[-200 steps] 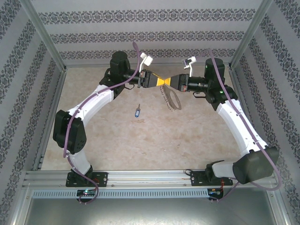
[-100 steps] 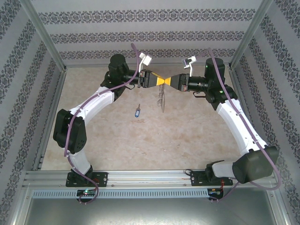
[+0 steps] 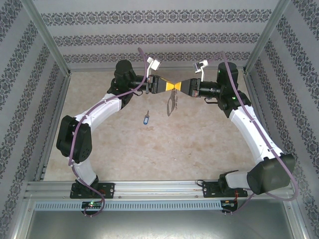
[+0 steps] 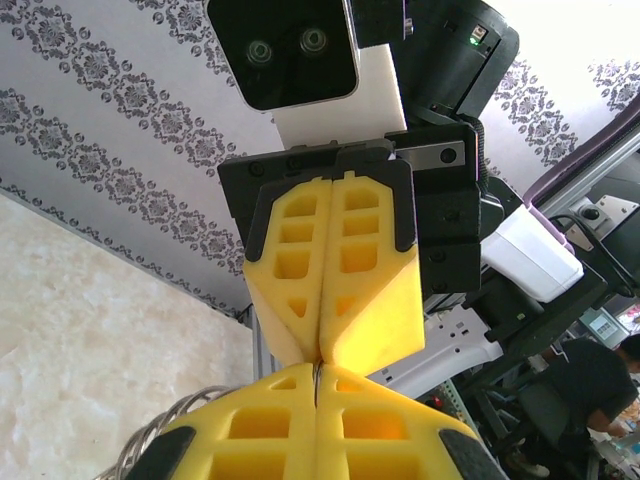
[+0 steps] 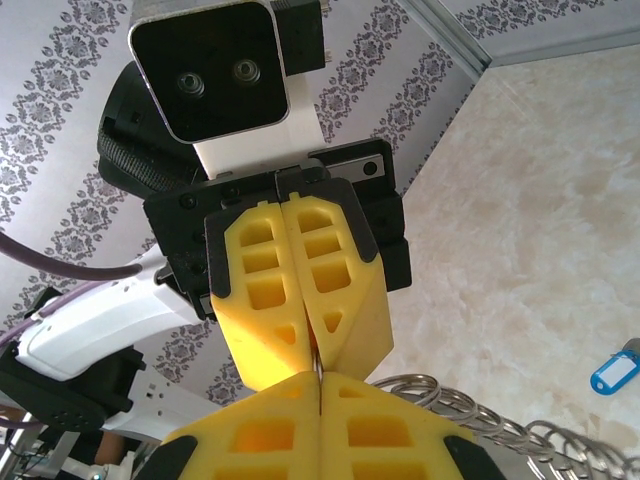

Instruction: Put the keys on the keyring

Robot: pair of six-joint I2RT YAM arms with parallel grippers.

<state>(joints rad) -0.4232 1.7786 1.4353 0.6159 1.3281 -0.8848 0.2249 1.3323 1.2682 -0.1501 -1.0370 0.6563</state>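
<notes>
I should open my left gripper and back it away, then use it to take the keyring from my right gripper with the keyring's loop standing clear, because the fingers of both grippers cover the keyring's wire.
High over the back of the table my left gripper and right gripper meet tip to tip, both shut. The keyring, a thin grey metal loop with small metal rings strung on it, hangs edge-on below the joined tips. In the left wrist view its wire runs between my left gripper's yellow fingertips, and the rings curve away at lower left. The right gripper pinches the same wire, with the rings trailing to the right. The key, blue-headed with a short silver shaft, lies on the table, left of and nearer than the grippers.
The beige marbled tabletop is walled by patterned panels and aluminium posts. The arms arch in from both sides. A metal rail with the arm bases runs along the near edge.
The hanging keyring has swung from a wide loop at the lower right to edge-on straight under the tips. Both grippers stay tip to tip, shifted slightly.
</notes>
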